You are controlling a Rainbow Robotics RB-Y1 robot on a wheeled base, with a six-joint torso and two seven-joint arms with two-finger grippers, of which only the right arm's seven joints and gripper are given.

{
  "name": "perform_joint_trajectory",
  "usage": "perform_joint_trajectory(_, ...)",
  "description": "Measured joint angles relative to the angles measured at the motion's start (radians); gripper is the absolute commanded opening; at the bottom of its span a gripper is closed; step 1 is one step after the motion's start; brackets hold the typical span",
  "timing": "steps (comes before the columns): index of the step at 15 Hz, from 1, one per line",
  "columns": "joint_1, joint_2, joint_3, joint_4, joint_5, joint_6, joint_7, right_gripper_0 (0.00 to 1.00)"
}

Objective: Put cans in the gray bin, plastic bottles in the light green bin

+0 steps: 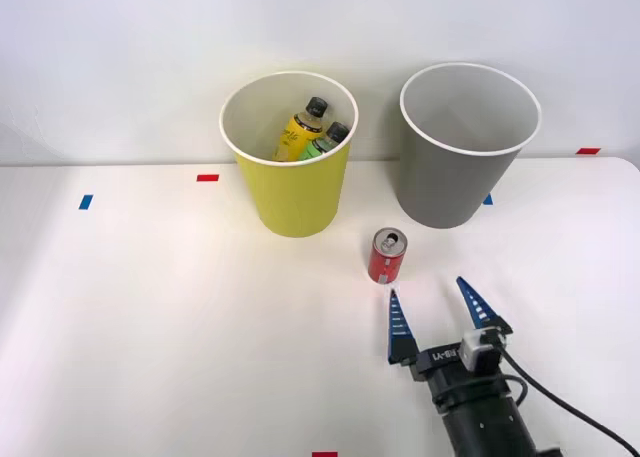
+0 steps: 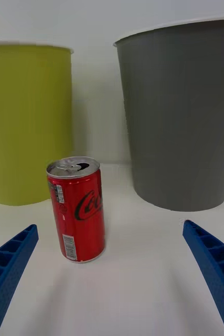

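Observation:
I expect my right gripper's blue fingers to bend around the small red can (image 1: 387, 256) when I lift it, because the fingers are ribbed with open gaps (image 1: 400, 329).
A small red can (image 1: 387, 256) (image 2: 78, 210) with a silver top stands upright on the white table, in front of the gap between the two bins. My right gripper (image 1: 428, 293) (image 2: 112, 247) is open just short of it, a little to the can's right, touching nothing. The light green bin (image 1: 290, 155) (image 2: 28, 121) holds two black-capped plastic bottles, one yellow-labelled (image 1: 300, 132) and one green-labelled (image 1: 328, 140), leaning inside it. The gray bin (image 1: 462, 147) (image 2: 182, 110) stands to the right of it, its white inside bare as far as I can see.
Small red tape marks (image 1: 207, 178) and blue tape marks (image 1: 85, 202) lie on the table (image 1: 150, 317). A white wall rises right behind the bins. A black cable (image 1: 570, 407) trails from my wrist.

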State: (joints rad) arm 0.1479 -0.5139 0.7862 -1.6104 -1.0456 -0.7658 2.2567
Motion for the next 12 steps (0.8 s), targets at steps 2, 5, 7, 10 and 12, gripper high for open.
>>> perform_joint_trajectory(2, -0.078, 0.035, 0.006, 0.087, -0.002, -0.006, -0.009, 0.96)
perform_joint_trajectory(5, -0.194, 0.086, 0.018, 0.217, -0.024, -0.007, -0.022, 0.96)
perform_joint_trajectory(7, -0.256, 0.116, 0.031, 0.275, -0.055, -0.007, -0.024, 0.96)
perform_joint_trajectory(10, -0.319, 0.132, 0.044, 0.315, -0.093, -0.007, -0.024, 0.96)
perform_joint_trajectory(12, -0.331, 0.133, 0.046, 0.323, -0.099, -0.005, -0.024, 0.96)
